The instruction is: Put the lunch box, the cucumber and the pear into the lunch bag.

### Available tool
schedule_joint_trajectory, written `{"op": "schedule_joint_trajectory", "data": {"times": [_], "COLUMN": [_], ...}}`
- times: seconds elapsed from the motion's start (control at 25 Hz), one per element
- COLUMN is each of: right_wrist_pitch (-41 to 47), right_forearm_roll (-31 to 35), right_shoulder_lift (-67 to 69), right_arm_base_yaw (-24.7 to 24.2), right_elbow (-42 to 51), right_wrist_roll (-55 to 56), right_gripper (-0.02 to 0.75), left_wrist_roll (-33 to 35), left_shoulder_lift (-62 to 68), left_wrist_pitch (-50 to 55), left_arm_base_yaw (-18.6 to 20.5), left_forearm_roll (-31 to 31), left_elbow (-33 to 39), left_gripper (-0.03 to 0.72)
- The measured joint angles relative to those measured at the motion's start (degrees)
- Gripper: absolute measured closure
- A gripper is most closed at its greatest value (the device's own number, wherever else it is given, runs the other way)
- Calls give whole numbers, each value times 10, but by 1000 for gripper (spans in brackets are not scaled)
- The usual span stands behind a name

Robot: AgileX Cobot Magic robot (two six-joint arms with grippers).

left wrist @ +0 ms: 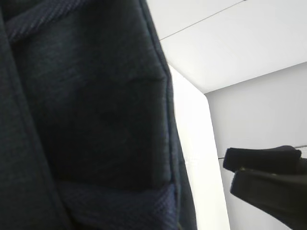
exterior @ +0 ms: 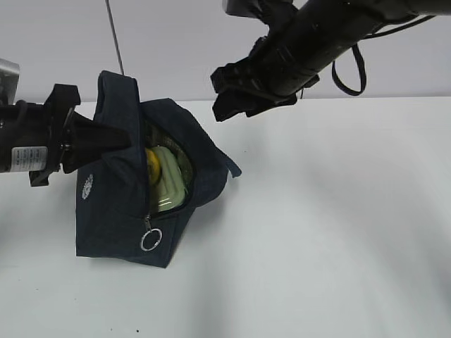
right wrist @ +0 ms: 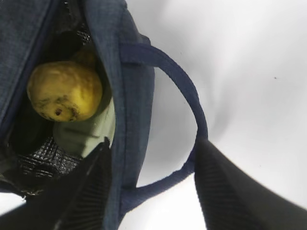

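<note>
The lunch bag (exterior: 116, 204) is standing far over on my left gripper's side. So my right gripper should grab the lunch bag's rim (exterior: 210, 159) by the strap and help move the lunch bag to the middle.
The navy lunch bag (exterior: 113, 225) stands on the white table with its mouth gaping to the right. Inside it I see the yellow pear (exterior: 151, 165) on top of the pale green lunch box (exterior: 170, 184). The cucumber is partly visible under the pear. My left gripper (exterior: 106, 139) is shut on the bag's upper flap and holds it up; the bag's fabric (left wrist: 96, 96) fills the left wrist view. My right gripper (exterior: 224, 95) is open and empty, above and right of the bag. In the right wrist view it (right wrist: 158, 191) looks down on the pear (right wrist: 64, 91), the lunch box (right wrist: 91, 134) and the bag's wall (right wrist: 134, 96).
The zipper's metal ring pull (exterior: 151, 240) hangs on the bag's front. The looped strap handle (right wrist: 192, 105) sticks out on the bag's right side. White table (exterior: 338, 232) stretches to the right and front. A thin rod (exterior: 115, 39) stands behind the bag.
</note>
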Motion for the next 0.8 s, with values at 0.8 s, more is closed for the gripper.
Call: {"op": "schedule_joint_trajectory", "data": {"times": [0.8], "right_wrist_pitch": [98], "right_forearm_roll": [72], "right_shoulder_lift": [92], "right_arm_base_yaw": [-1], "right_elbow": [-84], "right_wrist_roll": [-30], "right_gripper": [304], "left_wrist_roll": [1], "left_shoulder_lift": [0], "left_wrist_pitch": [0], "left_arm_base_yaw": [0], "left_forearm_roll": [0], "left_elbow": [0], "left_gripper": [707]}}
